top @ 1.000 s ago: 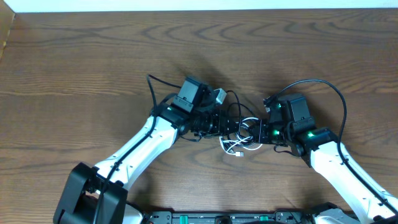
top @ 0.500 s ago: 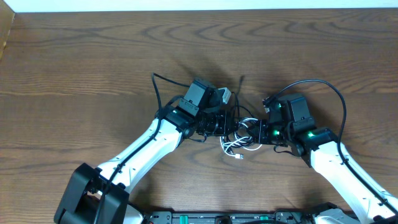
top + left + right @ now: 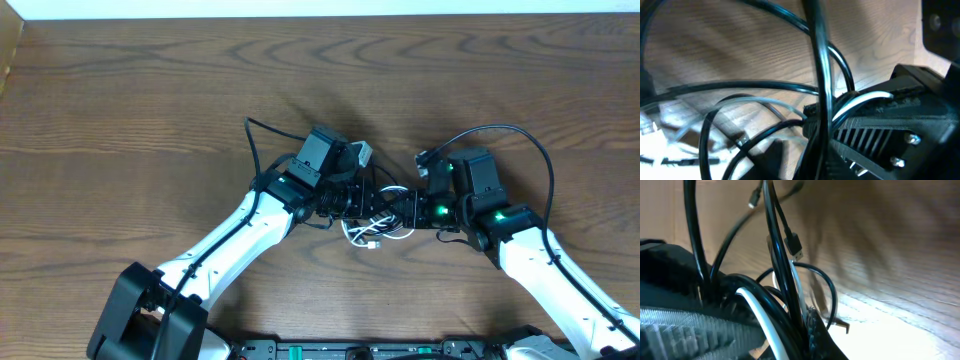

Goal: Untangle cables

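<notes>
The white cord and black cables (image 3: 378, 220) are bunched up between my close grippers. Next, my left gripper pulls the tangle back before my right gripper pulls the white cord (image 3: 400, 235).
A small tangle of cables (image 3: 372, 230), thin black loops and a short white cord (image 3: 360, 238), lies on the wooden table between my two grippers. My left gripper (image 3: 368, 203) is at the tangle's left, shut on a black cable (image 3: 819, 75) that runs up from its jaws. My right gripper (image 3: 406, 212) is at the tangle's right and shows in the left wrist view as a ribbed black finger (image 3: 890, 127) pinching the white cord (image 3: 860, 102) with black strands. In the right wrist view the white cord (image 3: 757, 312) and black cables (image 3: 774, 230) run into the jaws. A black plug end (image 3: 794, 246) hangs free.
The two grippers are nearly touching over the tangle. A thick black arm wire (image 3: 500, 132) arcs over the right wrist and another (image 3: 252, 140) loops behind the left wrist. The table's back edge (image 3: 320, 15) runs along the top.
My left gripper moved right toward the right gripper, then the right gripper edged left. The white cord shifted left and slightly toward the back. A black cable end that stuck up has dropped.
</notes>
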Available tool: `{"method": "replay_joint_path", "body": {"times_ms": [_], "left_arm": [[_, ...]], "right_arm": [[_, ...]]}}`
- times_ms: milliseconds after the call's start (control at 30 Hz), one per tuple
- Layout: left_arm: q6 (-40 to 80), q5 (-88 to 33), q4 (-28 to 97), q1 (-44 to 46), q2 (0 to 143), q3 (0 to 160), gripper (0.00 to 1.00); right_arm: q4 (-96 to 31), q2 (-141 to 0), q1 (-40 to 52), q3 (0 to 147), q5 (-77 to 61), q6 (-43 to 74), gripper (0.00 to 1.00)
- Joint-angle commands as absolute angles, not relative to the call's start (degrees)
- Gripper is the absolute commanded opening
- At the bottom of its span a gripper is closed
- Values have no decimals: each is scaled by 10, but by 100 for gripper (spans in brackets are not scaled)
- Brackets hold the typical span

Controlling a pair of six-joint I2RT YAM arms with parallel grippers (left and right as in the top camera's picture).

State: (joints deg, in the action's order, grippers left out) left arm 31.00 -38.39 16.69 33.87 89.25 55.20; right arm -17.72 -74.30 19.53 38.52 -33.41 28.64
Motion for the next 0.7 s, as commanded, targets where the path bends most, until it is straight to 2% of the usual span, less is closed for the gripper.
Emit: {"method": "replay_joint_path", "body": {"times_ms": [0,100,300,367,467,533,667], "left_arm": [[307,-379,170,341,886,557,8],[312,-387,159,335,883,557,7],[368,-474,77,276,856,558,7],[368,-486,76,254,844,558,7],[367,-487,85,229,831,558,7],[367,-487,93,216,824,558,7],[367,-487,103,205,822,558,7]], "right_arm": [[-176,-743,196,385,-364,273,1],[-202,-743,196,385,-338,269,1],[-317,-743,196,385,-159,272,2],[-337,-743,195,385,-120,276,15],[-346,-743,195,385,-90,276,27],[-345,-743,195,385,-78,276,31],[-346,-743,195,385,-69,278,31]]}}
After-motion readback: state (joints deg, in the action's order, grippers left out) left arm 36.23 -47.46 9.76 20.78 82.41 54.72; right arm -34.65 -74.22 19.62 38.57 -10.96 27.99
